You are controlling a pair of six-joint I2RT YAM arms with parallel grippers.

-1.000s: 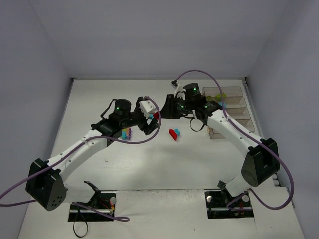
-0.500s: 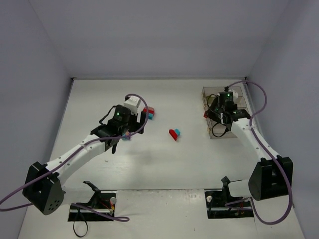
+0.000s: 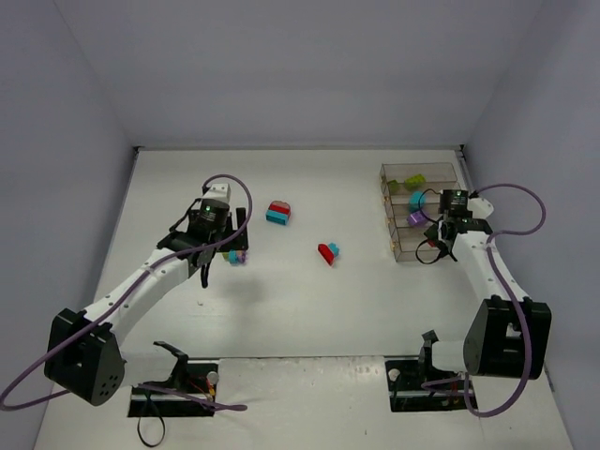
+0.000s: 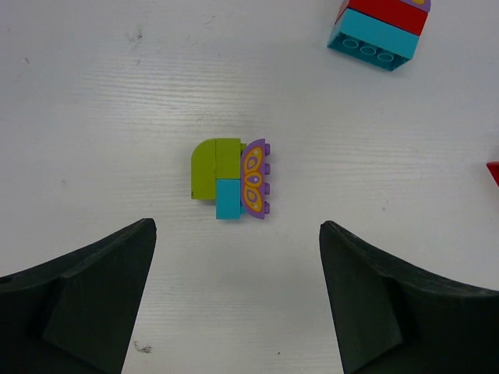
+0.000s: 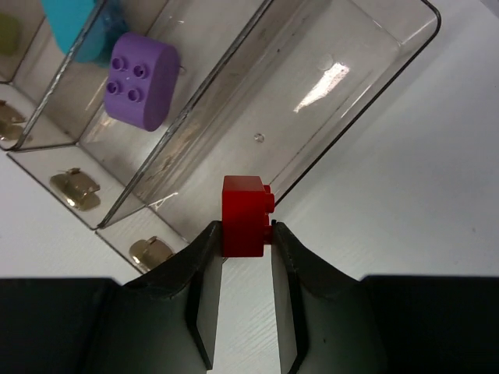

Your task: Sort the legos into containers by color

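I should hold the red part of the red-and-teal pair [image 3: 328, 252] with my left gripper while my right gripper grips its teal part [image 3: 335, 248], because the pair is still joined. I will sort them after that.
My right gripper [image 5: 245, 234] is shut on a small red lego [image 5: 243, 210] and holds it over the near rim of the end bin of the containers [image 5: 312, 117]. That bin looks empty. The bins beside it hold a purple lego [image 5: 140, 82] and a teal lego [image 5: 74, 27]. In the top view the right gripper [image 3: 442, 228] is at the right side of the containers [image 3: 397, 246]. My left gripper [image 4: 238, 257] is open and empty above a green, teal and purple clump [image 4: 230, 179], which also shows in the top view [image 3: 236, 255] beside the left gripper [image 3: 225, 246].
A red-and-teal clump [image 3: 277, 213] lies mid-table and shows at the top of the left wrist view [image 4: 378, 31]. A red-and-teal pair [image 3: 328, 251] lies between the arms. Side walls enclose the white table [image 3: 309, 300].
The two grippers have parted at the red-and-teal clump. The right one has carried a red lego to the right side of the bins. The left has drawn back over the green clump.
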